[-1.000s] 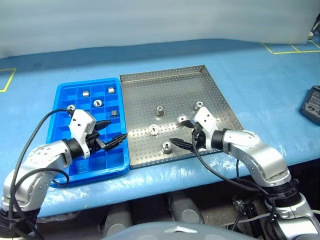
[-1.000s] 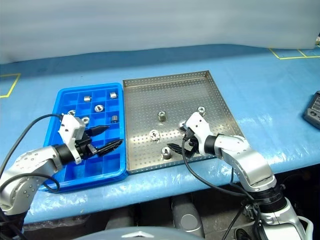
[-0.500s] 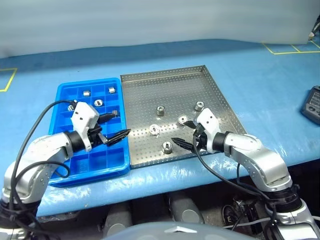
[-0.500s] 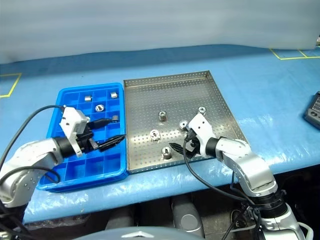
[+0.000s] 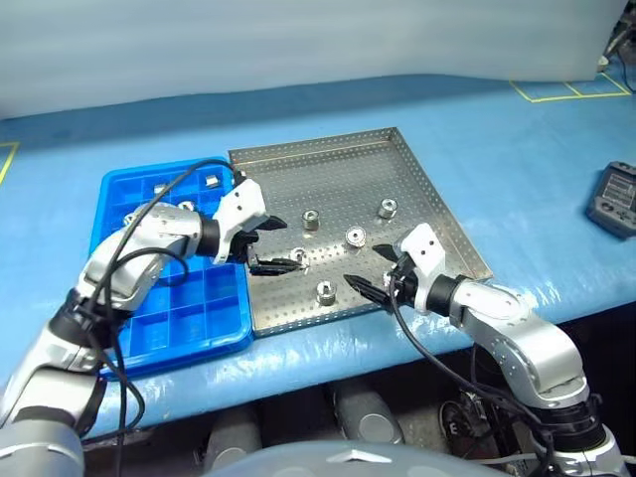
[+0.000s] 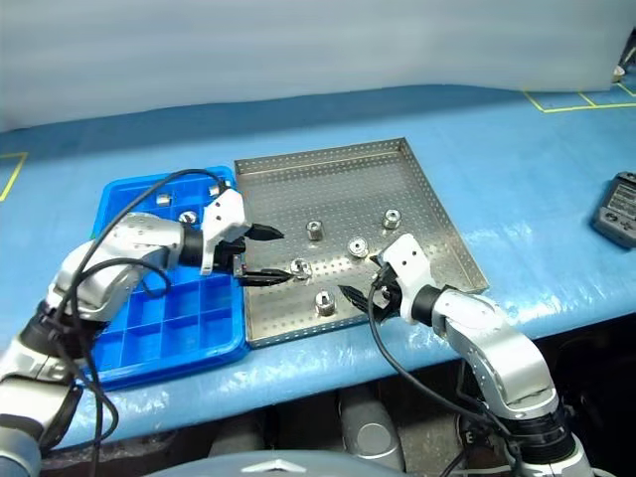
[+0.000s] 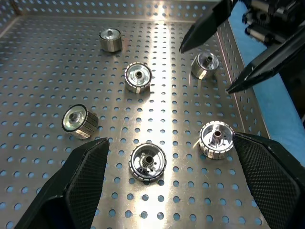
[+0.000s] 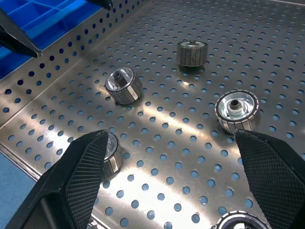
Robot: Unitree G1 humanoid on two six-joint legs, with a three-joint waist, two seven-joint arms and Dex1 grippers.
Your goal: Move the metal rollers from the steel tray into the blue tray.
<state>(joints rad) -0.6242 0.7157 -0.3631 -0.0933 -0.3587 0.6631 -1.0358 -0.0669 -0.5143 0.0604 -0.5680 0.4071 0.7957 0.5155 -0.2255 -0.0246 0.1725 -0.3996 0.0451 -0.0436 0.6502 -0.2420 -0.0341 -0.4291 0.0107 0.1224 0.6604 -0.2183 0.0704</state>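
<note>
The nearest metal roller (image 7: 147,162) stands upright and free, centred between the left gripper's open fingers, so the robot should keep lowering them until they reach its sides (image 7: 147,178) and then close them.
The steel tray (image 5: 348,169) lies mid-table with several metal rollers (image 5: 310,220) scattered on its perforated floor. The blue tray (image 5: 189,298) sits against its left side, with a few rollers (image 5: 211,180) in its far compartments. My left gripper (image 5: 291,244) is open, low over the steel tray's left half. One roller (image 7: 147,162) lies between its spread fingers (image 7: 81,186) and another (image 7: 216,140) close beside. My right gripper (image 5: 366,268) is open too, over the tray's front right part, with rollers (image 8: 237,110) just ahead of it. Neither gripper holds anything.
A dark handheld device (image 5: 616,199) lies on the blue table cover at the far right. Yellow tape marks (image 5: 556,91) run across the back right. The table's front edge passes just below both trays. The two grippers point toward each other a short way apart.
My left arm has swung right, from above the blue tray to over the steel tray's left half. The right gripper has barely moved. The camera view has shifted slightly.
</note>
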